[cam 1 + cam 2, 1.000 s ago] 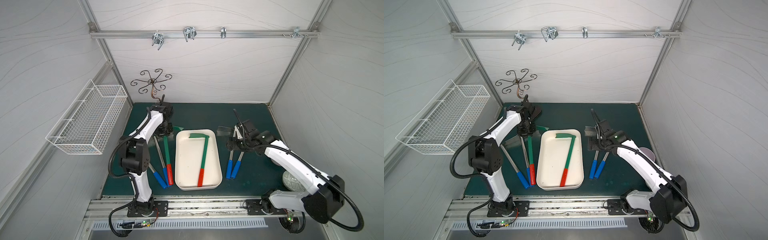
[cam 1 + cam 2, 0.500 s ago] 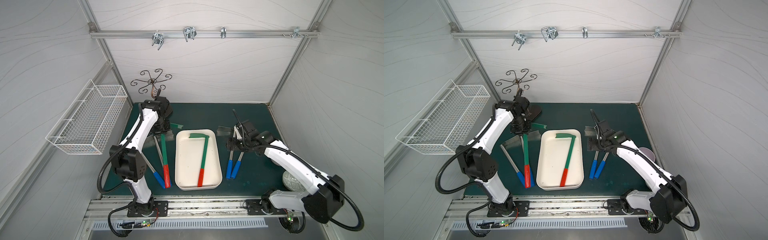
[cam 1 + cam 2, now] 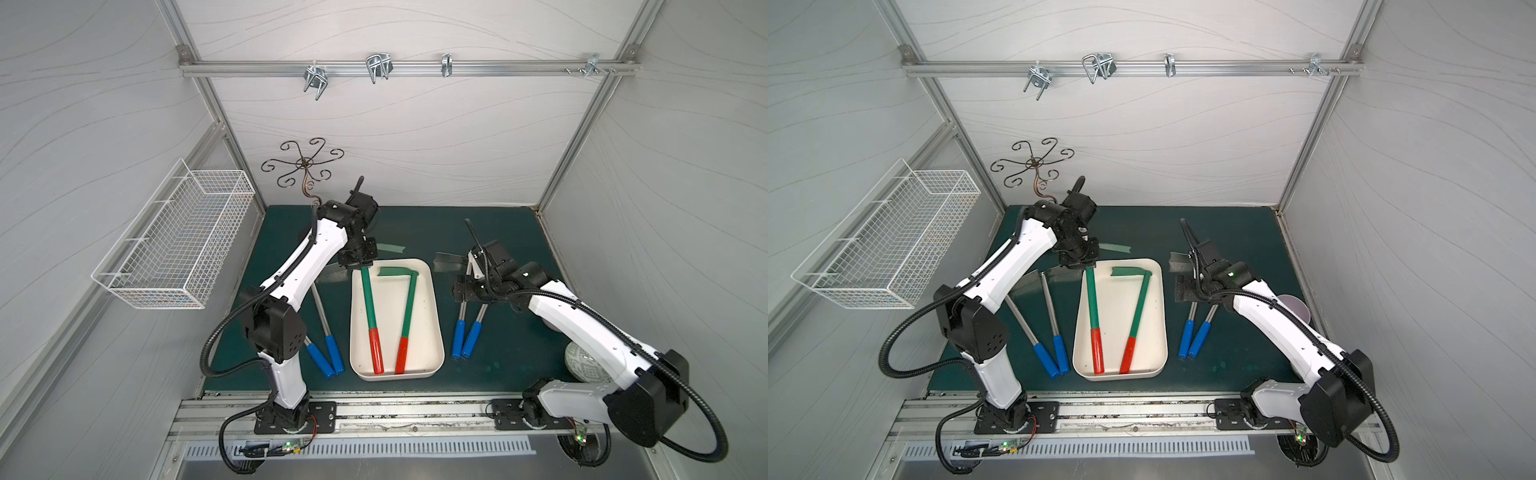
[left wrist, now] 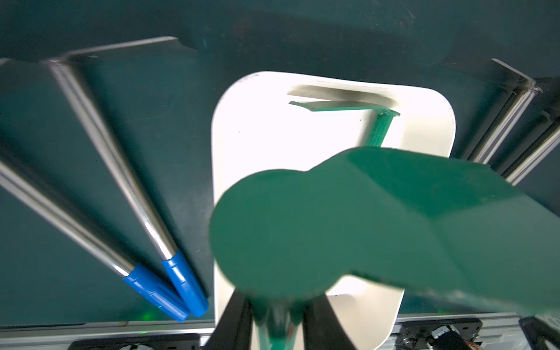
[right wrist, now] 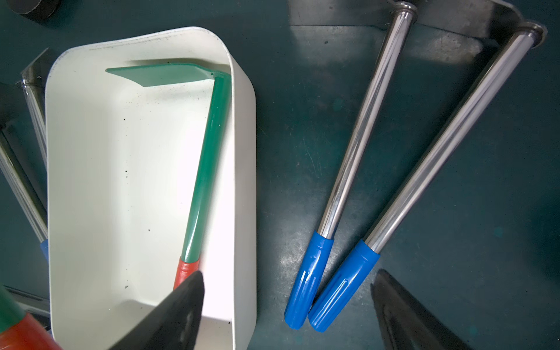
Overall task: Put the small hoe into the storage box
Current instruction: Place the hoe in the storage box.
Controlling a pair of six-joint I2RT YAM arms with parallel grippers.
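The held hoe's red grip (image 3: 375,351) is inside the storage box, so my left gripper keeps lowering the hoe's blade and lets go inside the storage box's far rim (image 3: 396,264).
My left gripper (image 3: 359,264) (image 3: 1079,259) is shut on a small hoe (image 3: 369,307) (image 3: 1093,311), green with a red grip, just below its blade. That hoe slants over the cream storage box (image 3: 388,307) (image 3: 1115,316), its red end inside the rim and its blade (image 4: 363,227) past the far edge. In the left wrist view its shaft (image 4: 277,327) sits between the dark fingers. A second green hoe (image 3: 409,307) (image 5: 209,157) lies in the box. My right gripper (image 3: 465,291) (image 5: 288,303) is open above two blue-handled hoes (image 5: 363,136).
Two blue-handled steel hoes (image 3: 328,332) lie left of the box, and the two under my right gripper (image 3: 467,332) lie right of it. A white wire basket (image 3: 178,245) hangs on the left wall. A curly metal stand (image 3: 305,166) is at the back left.
My left arm has lifted the green hoe from the mat left of the box and swung it right, over the box. The right arm has stayed put.
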